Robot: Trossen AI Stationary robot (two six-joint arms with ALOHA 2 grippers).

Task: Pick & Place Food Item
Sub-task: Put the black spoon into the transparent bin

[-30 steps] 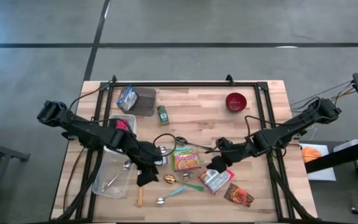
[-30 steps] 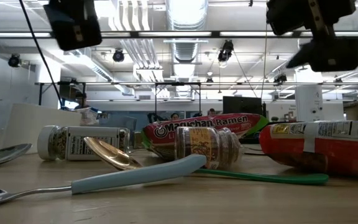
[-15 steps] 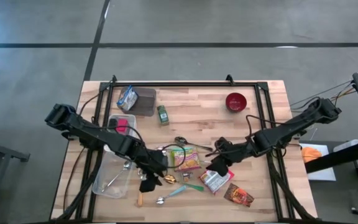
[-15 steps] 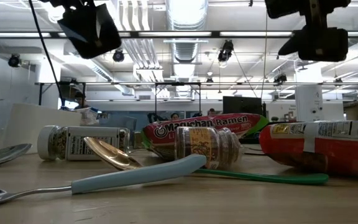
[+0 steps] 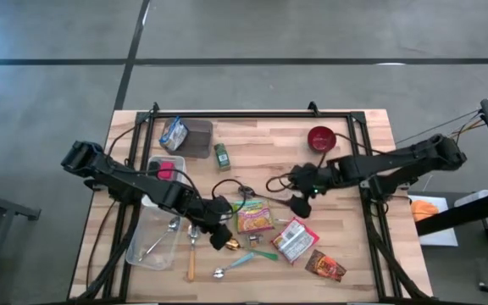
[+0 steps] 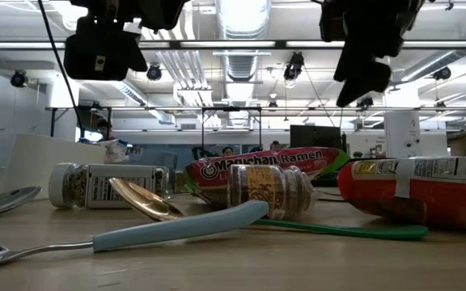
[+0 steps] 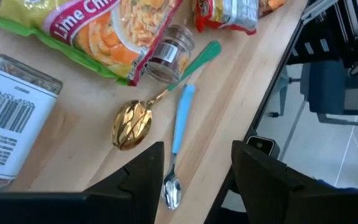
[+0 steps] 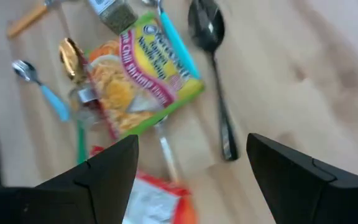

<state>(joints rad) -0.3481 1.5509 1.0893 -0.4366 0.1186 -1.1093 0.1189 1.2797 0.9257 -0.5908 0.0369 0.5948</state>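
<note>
My right gripper needs to grab the spoon's handle (image 8: 224,115) and pass the spoon to my left gripper, since the black spoon (image 5: 246,192) is far from the clear bin.
A yellow-and-green ramen packet (image 5: 255,215) lies flat at the table's middle, also in the left wrist view (image 7: 104,28) and right wrist view (image 8: 143,79). A red-and-white snack packet (image 5: 295,241) and a brown packet (image 5: 324,265) lie to its near right. A small glass jar (image 7: 169,53), a gold spoon (image 7: 132,124) and a blue-handled spoon (image 7: 178,140) lie near the ramen packet's near left corner. My left gripper (image 5: 219,237) hovers open above these spoons, holding nothing (image 7: 197,180). My right gripper (image 5: 300,203) hovers open just right of the ramen packet, holding nothing (image 8: 191,186).
A clear bin (image 5: 152,241) with cutlery stands at the near left. A red bowl (image 5: 320,138) is at the far right, a spice jar (image 5: 221,157) and a blue bag (image 5: 174,133) at the far left. A black spoon (image 8: 213,68) lies beside the ramen packet.
My right gripper has swung from above the red-and-white packet toward the table's far edge, rising a little and rolling about its own axis, still open. My left gripper has shifted slightly toward the table's right and rolled as well, still open. No object has moved.
</note>
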